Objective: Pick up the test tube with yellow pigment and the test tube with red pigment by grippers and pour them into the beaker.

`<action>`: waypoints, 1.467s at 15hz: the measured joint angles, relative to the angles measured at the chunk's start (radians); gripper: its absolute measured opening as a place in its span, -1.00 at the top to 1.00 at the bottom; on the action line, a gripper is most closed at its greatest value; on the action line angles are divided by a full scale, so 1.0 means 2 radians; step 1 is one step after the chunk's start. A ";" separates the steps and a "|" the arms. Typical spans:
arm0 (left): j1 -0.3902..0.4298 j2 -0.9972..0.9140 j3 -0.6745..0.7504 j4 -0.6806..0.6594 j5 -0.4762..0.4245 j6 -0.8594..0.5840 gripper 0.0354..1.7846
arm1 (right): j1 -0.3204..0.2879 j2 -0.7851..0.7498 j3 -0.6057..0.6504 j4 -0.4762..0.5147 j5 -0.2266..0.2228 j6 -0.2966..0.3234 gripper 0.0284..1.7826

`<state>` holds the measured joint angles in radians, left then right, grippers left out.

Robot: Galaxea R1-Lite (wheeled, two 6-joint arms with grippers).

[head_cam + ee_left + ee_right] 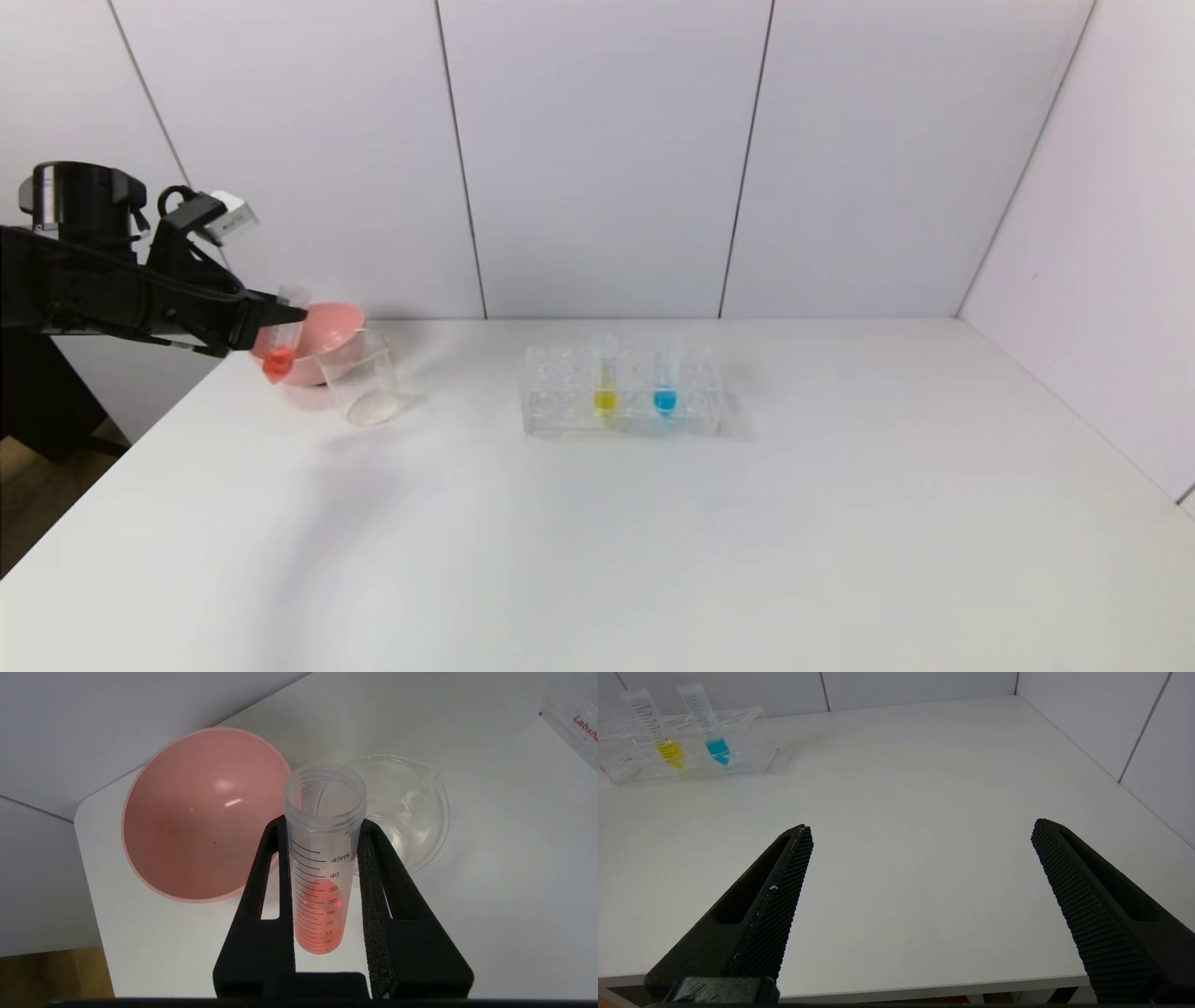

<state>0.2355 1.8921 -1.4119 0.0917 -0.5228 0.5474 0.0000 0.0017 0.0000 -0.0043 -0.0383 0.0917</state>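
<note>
The test tube with red pigment (pixel 280 359) is next to the pink bowl and short of the beaker, so my left gripper should tilt the test tube's opening over the beaker's rim (pixel 354 345).
My left gripper (pixel 271 322) is shut on the test tube with red pigment (pixel 281 338), holding it a little tilted above the table's far left, beside the clear beaker (pixel 362 378). In the left wrist view the tube (pixel 322 858) sits between the black fingers (pixel 268 872), its open mouth towards the beaker (pixel 411 812). The test tube with yellow pigment (pixel 605 378) stands in the clear rack (pixel 560 411); it also shows in the right wrist view (pixel 658 732). My right gripper (pixel 922 833) is open and empty over the table's near edge, out of the head view.
A pink bowl (pixel 322 331) stands behind the beaker at the far left corner, also in the left wrist view (pixel 196 812). A tube with blue liquid (pixel 665 381) stands in the rack beside the yellow one. White walls close the back and right sides.
</note>
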 joint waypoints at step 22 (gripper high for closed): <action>-0.058 0.090 -0.303 0.403 0.165 0.219 0.55 | 0.000 0.000 0.000 0.000 0.000 0.000 -0.92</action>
<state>0.1196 2.0715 -2.0172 0.8977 -0.1932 0.9857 0.0000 0.0017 0.0000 -0.0038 -0.0383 0.0917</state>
